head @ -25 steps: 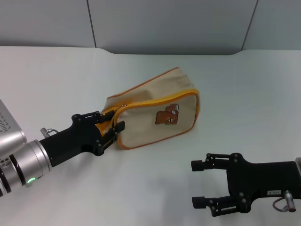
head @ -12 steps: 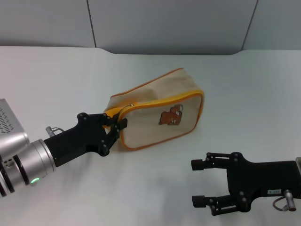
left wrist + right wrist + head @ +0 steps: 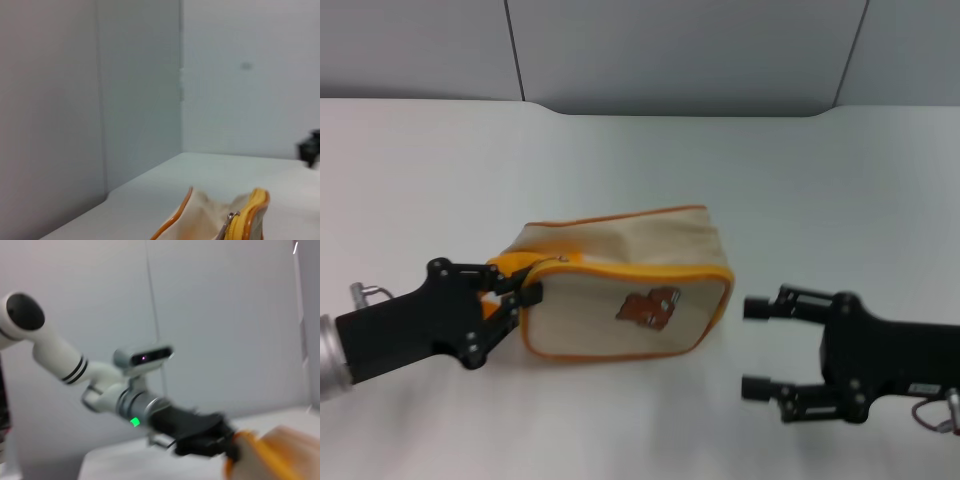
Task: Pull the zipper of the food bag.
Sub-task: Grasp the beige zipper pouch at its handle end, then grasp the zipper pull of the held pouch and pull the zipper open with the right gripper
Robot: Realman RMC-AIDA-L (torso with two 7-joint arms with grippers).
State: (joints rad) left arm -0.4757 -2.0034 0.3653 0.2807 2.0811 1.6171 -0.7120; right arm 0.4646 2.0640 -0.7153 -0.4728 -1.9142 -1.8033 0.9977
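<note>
The pull tab [image 3: 230,219] sits beside my left gripper, far from my right gripper, so my left gripper should bring the bag's yellow end [image 3: 506,264] toward my right gripper first.
The food bag [image 3: 620,300] is a beige pouch with yellow-orange piping and a brown bear patch [image 3: 648,306]; it is held up above the white table [image 3: 800,200]. The zipper [image 3: 630,267] runs along its top front edge. Its silver pull tab [image 3: 231,216] shows in the left wrist view, on the bag's edge. My left gripper [image 3: 520,287] is shut on the bag's yellow left end. My right gripper [image 3: 752,347] is open and empty, just right of the bag and apart from it. In the right wrist view the left gripper [image 3: 202,439] holds the bag [image 3: 272,452].
A grey wall [image 3: 670,50] rises behind the table's far edge. The right gripper's dark tip [image 3: 311,147] shows far off in the left wrist view. Bare tabletop lies behind the bag and to both sides.
My left gripper has dragged the bag left and toward me, and the bag has turned to lie level. My right gripper has moved forward, closer to the bag's right end.
</note>
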